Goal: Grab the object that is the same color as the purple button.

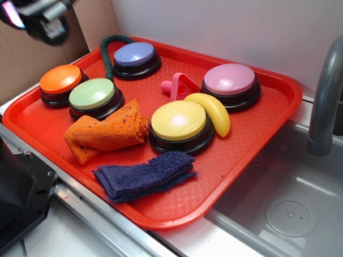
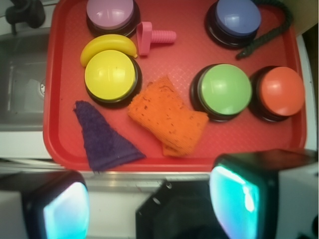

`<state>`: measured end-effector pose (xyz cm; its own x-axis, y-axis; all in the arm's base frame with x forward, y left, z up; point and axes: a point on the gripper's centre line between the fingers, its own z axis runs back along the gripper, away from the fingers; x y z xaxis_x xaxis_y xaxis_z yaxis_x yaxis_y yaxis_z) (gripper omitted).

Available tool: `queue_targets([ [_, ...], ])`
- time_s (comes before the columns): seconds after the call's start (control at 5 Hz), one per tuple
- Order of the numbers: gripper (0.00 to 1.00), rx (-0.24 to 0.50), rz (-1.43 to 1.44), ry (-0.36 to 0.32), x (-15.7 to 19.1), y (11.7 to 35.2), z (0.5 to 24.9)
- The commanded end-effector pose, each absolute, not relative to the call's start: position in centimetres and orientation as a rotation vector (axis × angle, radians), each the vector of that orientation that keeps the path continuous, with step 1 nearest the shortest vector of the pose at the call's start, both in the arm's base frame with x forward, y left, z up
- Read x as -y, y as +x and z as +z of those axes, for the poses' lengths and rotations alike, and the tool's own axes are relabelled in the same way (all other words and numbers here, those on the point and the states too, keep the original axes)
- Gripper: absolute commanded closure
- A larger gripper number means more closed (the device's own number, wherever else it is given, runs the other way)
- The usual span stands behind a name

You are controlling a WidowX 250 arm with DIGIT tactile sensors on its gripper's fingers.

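My gripper will lift the dark blue-purple terry rag [image 1: 146, 176], and the rag should stay folded in a bundle because its layers lie on top of each other at the wide end [image 1: 109, 186].
The dark blue-purple terry rag [image 1: 144, 175] lies folded at the front edge of the red tray [image 1: 268, 123]; in the wrist view it [image 2: 102, 138] is at the lower left. The purple button [image 1: 135, 55] with a lavender-blue dome sits at the tray's back; it shows at the top in the wrist view [image 2: 237, 19]. My gripper [image 2: 149, 206] is open and empty, high above the tray, well apart from the rag. In the exterior view only its blurred body [image 1: 37, 16] shows at the top left.
On the tray: an orange cloth [image 1: 107, 131], yellow button [image 1: 179, 122], green button [image 1: 94, 95], orange button [image 1: 60, 80], pink button [image 1: 230, 81], a yellow banana [image 1: 214, 110], a pink toy [image 1: 177, 85] and a dark green rope [image 1: 110, 48]. A sink [image 1: 289, 209] and faucet [image 1: 324, 101] are right.
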<state>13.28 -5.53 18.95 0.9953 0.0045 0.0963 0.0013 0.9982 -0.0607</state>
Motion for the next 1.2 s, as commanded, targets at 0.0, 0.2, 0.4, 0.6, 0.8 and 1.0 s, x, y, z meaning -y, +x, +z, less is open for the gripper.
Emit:
queue_targets([
  [0.0, 0.00, 0.118, 0.061, -0.074, 9.7, 15.2, 13.2],
  [0.2, 0.00, 0.120, 0.039, -0.140, 10.5, 15.8, 9.9],
  [0.4, 0.00, 0.099, 0.049, -0.135, 11.0, 16.0, 7.3],
  [0.6, 0.00, 0.084, 0.034, -0.160, 11.6, 16.4, 5.1],
  [0.8, 0.00, 0.087, 0.002, -0.202, 12.8, 16.7, 2.8],
  [1.0, 0.00, 0.088, -0.016, -0.240, 14.1, 16.5, 1.9],
])
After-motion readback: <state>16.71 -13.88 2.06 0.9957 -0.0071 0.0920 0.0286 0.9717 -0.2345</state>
